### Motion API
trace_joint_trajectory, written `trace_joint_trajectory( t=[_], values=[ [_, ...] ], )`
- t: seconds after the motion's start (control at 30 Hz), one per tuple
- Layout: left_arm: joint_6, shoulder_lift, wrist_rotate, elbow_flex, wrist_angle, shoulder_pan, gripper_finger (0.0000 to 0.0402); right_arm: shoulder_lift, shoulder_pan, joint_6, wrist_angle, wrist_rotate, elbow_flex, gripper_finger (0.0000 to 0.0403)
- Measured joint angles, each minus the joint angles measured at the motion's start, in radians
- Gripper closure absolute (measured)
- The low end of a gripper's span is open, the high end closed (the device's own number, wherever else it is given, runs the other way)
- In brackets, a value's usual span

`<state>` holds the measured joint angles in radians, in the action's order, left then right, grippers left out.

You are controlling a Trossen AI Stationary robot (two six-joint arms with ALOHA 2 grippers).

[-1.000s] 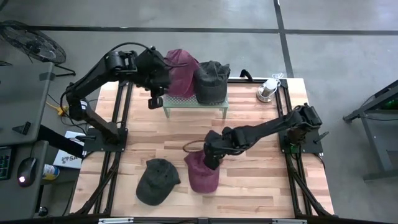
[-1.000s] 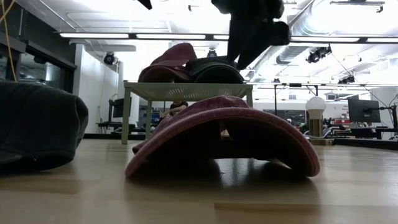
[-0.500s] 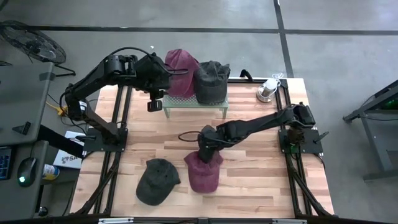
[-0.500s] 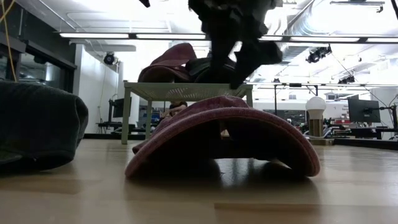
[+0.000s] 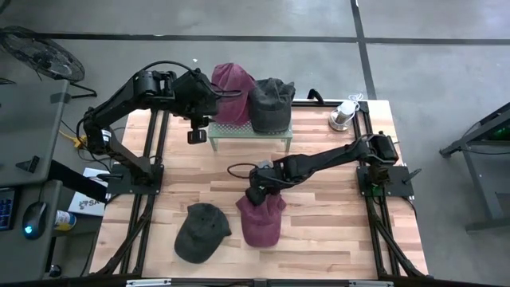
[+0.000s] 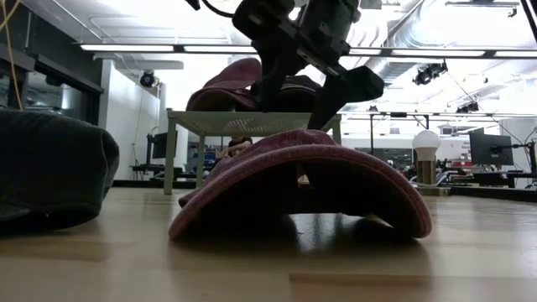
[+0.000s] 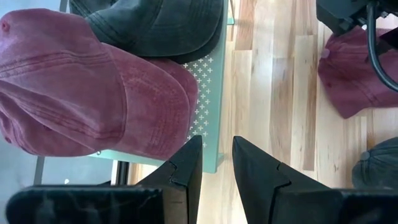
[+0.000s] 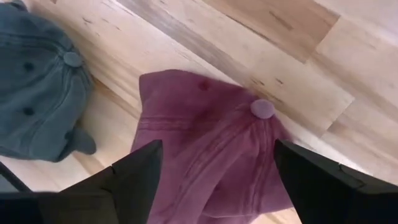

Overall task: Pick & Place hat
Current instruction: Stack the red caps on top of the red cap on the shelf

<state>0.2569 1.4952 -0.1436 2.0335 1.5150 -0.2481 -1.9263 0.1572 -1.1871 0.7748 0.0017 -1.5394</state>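
My right gripper's open fingers have the maroon hat's raised fold [image 8: 214, 153] midway beneath, so I'll keep lowering until they straddle it by the maroon hat's button, then close.
A maroon hat [image 5: 260, 222] lies crown up on the wooden table, its button [image 8: 262, 109] in the right wrist view. My right gripper [image 5: 255, 194] hangs open just above its far end, one finger on either side [image 6: 306, 94], touching nothing. A dark grey hat [image 5: 201, 231] lies on the table to its left. Another maroon hat [image 5: 231, 89] and a dark hat [image 5: 271, 104] sit on a green rack [image 5: 249, 132] at the far side. My left gripper [image 5: 197, 131] hovers by the rack's left end, its fingers [image 7: 216, 144] a narrow gap apart with nothing between them.
A small silver lamp-like object [image 5: 343, 115] stands at the table's far right corner. Bare wood [image 5: 335, 239] lies to the right of the maroon hat and between the rack and the hats on the table.
My right gripper has moved toward the table's left edge and down over the maroon hat's far end, rolled about its own axis, and opened wide. The hats have stayed where they were.
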Motion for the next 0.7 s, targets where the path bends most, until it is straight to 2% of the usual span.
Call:
trace_joint_trajectory(
  t=[0.37,0.7],
  values=[
    [0.000,0.000,0.002,0.000,0.005,0.000,0.0316,-0.010,0.054,-0.162,-0.014,0.048,0.000,0.0103],
    [-0.005,0.000,0.004,0.000,0.034,0.000,0.0316,-0.119,0.074,-0.257,-0.050,0.041,0.000,0.0103]
  ],
)
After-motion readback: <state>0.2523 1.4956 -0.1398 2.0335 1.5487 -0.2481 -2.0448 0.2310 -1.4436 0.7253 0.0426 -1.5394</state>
